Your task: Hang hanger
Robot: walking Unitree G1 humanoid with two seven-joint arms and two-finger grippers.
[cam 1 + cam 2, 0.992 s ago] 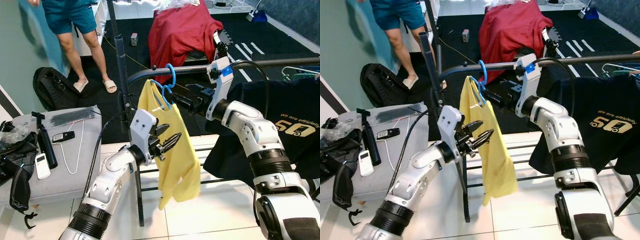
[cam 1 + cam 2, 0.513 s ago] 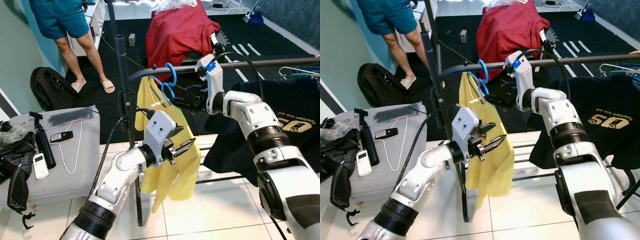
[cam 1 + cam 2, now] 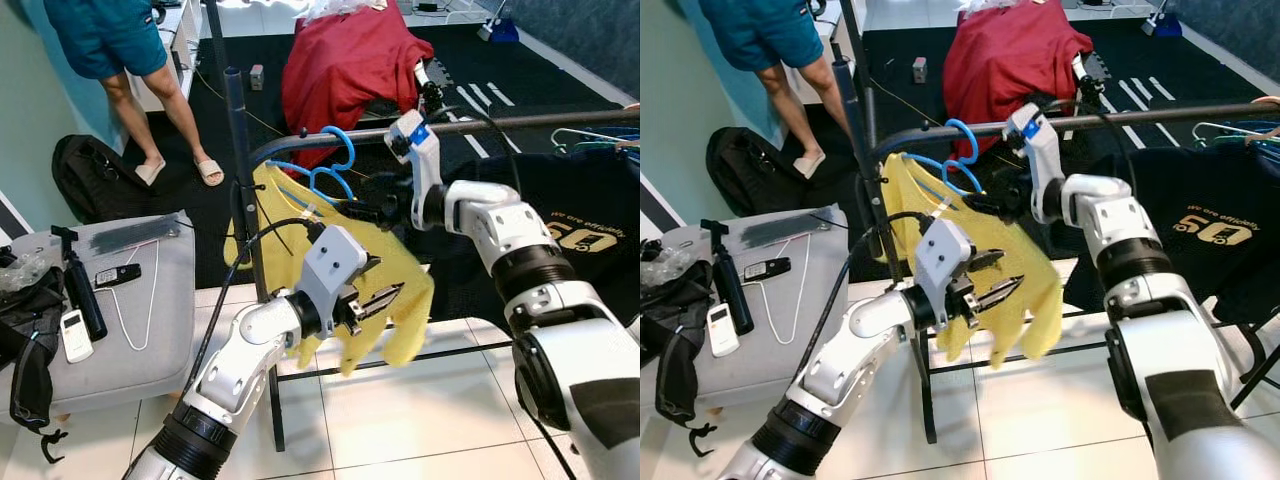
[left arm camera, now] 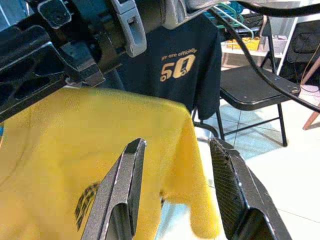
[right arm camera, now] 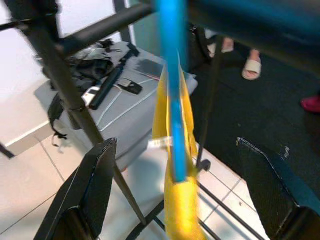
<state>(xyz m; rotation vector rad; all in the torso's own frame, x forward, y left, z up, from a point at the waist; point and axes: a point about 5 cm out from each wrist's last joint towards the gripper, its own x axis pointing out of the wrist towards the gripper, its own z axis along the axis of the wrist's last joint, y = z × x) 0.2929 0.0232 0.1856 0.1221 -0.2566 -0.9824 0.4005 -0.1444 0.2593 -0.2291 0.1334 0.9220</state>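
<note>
I expect the blue hanger (image 3: 318, 180) to unhook and bring the yellow shirt with it when I lift, since its open hook (image 3: 345, 143) just loops over the black rail.
A blue hanger (image 3: 326, 172) hooks over the black rail (image 3: 520, 124) near its upright post (image 3: 239, 170). The yellow shirt (image 3: 340, 245) on it flares out toward the right. My right gripper (image 3: 366, 211) is open just right of the hanger, below the rail. In the right wrist view the hanger (image 5: 172, 90) and shirt (image 5: 176, 210) run between its spread fingers (image 5: 95, 190) without touching them. My left gripper (image 3: 378, 300) is open in front of the shirt's lower part. Seen from the left wrist, the yellow cloth (image 4: 75, 150) lies just beyond its fingers (image 4: 125, 190).
A black T-shirt (image 3: 570, 230) hangs on the rail at right, with a folding chair (image 4: 255, 85) beyond it. A grey bench (image 3: 140, 330) at left holds a remote, a long black tool with a crosswise head and a white hanger. A person (image 3: 120, 50) stands at back left near a red-covered object (image 3: 345, 60).
The yellow shirt has swung out and up to the right, tilting the hanger on the rail. My left gripper has moved right, in front of the shirt. The right gripper stays by the hanger.
</note>
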